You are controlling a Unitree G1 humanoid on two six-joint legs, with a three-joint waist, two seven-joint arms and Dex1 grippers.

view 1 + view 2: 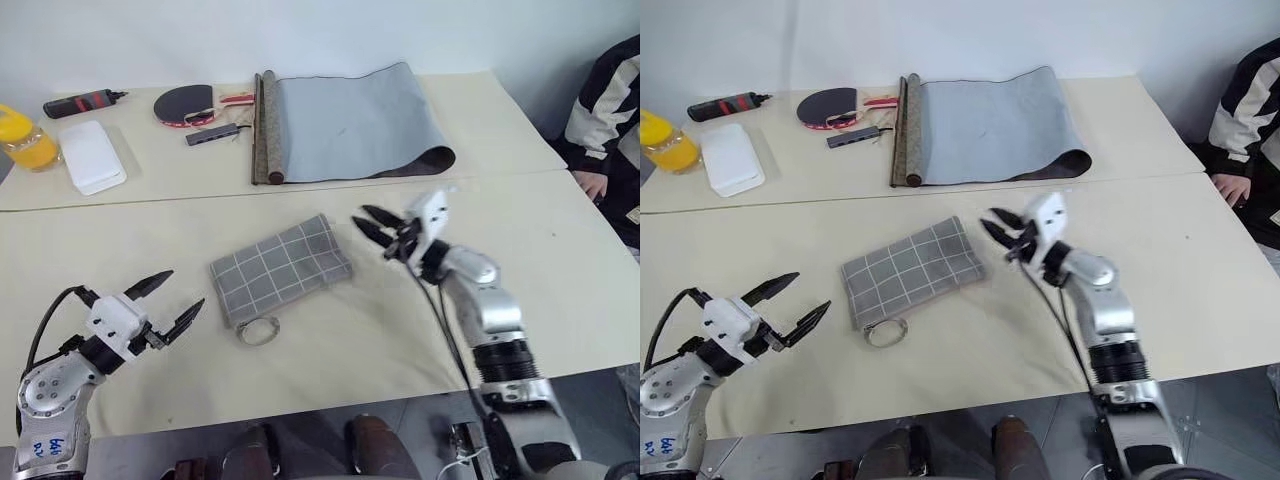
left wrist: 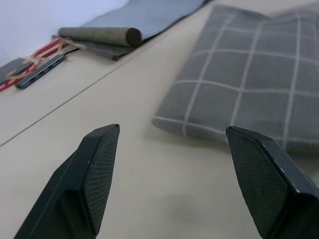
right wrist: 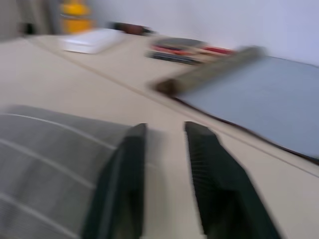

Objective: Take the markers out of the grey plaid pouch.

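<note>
The body of the grey plaid pouch (image 1: 280, 270), which has a soft, wavy upper edge (image 2: 269, 17), will curve and sag when the robot's left gripper lifts the pouch.
The grey plaid pouch (image 1: 280, 268) lies flat in the middle of the near table, its metal ring pull (image 1: 258, 330) at the front corner. The markers are hidden. My right gripper (image 1: 360, 218) hovers just off the pouch's right end, pointing left. Its fingers (image 3: 124, 179) are drawn close together with nothing between them. My left gripper (image 1: 180, 295) stands open to the left of the pouch, a short gap away and pointing toward it. The left wrist view shows its fingers (image 2: 94, 174) wide apart before the pouch's edge (image 2: 239, 94).
On the far table lie a grey mat (image 1: 350, 125) rolled at its left side, a table tennis paddle (image 1: 185, 103), a black-and-red tool (image 1: 82, 102), a white box (image 1: 92, 155) and an orange bottle (image 1: 25, 138). A person's sleeve (image 1: 610, 110) shows at the right edge.
</note>
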